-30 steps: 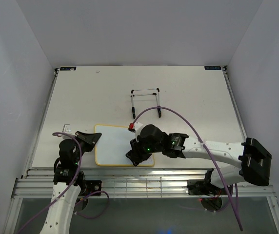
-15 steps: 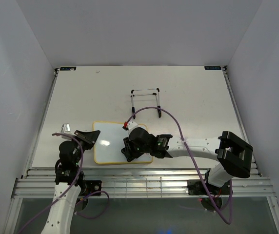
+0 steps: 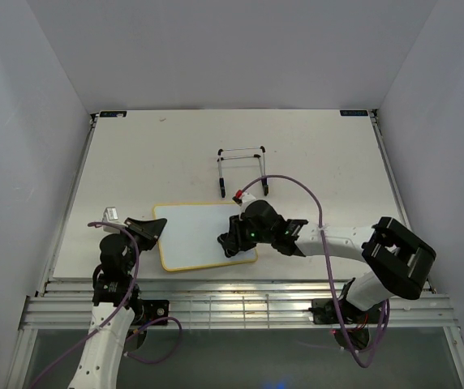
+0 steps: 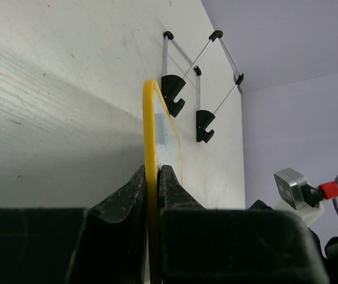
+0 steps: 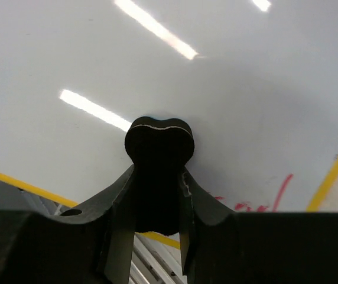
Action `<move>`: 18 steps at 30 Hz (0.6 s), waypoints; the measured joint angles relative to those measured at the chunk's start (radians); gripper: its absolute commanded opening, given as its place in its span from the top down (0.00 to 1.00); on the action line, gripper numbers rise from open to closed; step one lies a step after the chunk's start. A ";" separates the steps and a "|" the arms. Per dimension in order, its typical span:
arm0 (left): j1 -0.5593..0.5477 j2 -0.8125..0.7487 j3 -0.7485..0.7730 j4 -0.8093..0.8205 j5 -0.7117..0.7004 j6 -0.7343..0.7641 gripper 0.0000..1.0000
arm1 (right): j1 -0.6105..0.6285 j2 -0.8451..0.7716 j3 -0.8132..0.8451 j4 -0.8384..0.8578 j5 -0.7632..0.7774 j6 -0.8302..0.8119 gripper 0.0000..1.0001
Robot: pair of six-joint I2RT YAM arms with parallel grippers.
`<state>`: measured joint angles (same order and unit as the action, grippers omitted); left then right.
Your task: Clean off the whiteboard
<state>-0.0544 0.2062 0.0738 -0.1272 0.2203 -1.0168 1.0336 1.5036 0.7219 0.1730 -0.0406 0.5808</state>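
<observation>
My right gripper has the eraser. Red marks (image 5: pixel 253 207) still show between it and the yellow frame's near corner, so I'll drag it back over them to that corner (image 3: pixel 254 258).
The whiteboard (image 3: pixel 195 235) is held tilted, raised off the table near its front, yellow frame, white face. My left gripper (image 3: pixel 152 230) is shut on its left edge; the left wrist view shows the yellow frame (image 4: pixel 150 136) pinched between the two fingers. My right gripper (image 3: pixel 230 243) is shut on the small black bone-shaped eraser (image 5: pixel 159 171) and presses it on the board's right part. A few red marks (image 5: pixel 263 201) show on the white face beside the eraser in the right wrist view.
The thin silver wire stand (image 3: pixel 242 170) lies behind the board; it also shows in the left wrist view (image 4: pixel 198 77). A purple cable (image 3: pixel 297 190) arcs over the right arm. The slatted metal front edge (image 3: pixel 216 304) runs just below the board.
My right gripper with the eraser moved left across the board, then back right and a little away from me. The board turned slightly, its right end now farther from the front.
</observation>
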 measured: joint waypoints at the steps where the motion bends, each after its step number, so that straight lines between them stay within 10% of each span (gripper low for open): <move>1: 0.000 0.004 0.000 0.000 0.002 0.000 1.00 | -0.027 -0.004 -0.014 0.000 -0.012 -0.001 0.92; 18: -0.003 0.057 0.027 0.021 0.059 0.025 1.00 | -0.323 -0.042 -0.049 -0.253 -0.039 -0.165 0.92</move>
<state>-0.0570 0.2630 0.1013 -0.1062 0.2790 -0.9916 0.7101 1.4612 0.6731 -0.0803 -0.0792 0.4156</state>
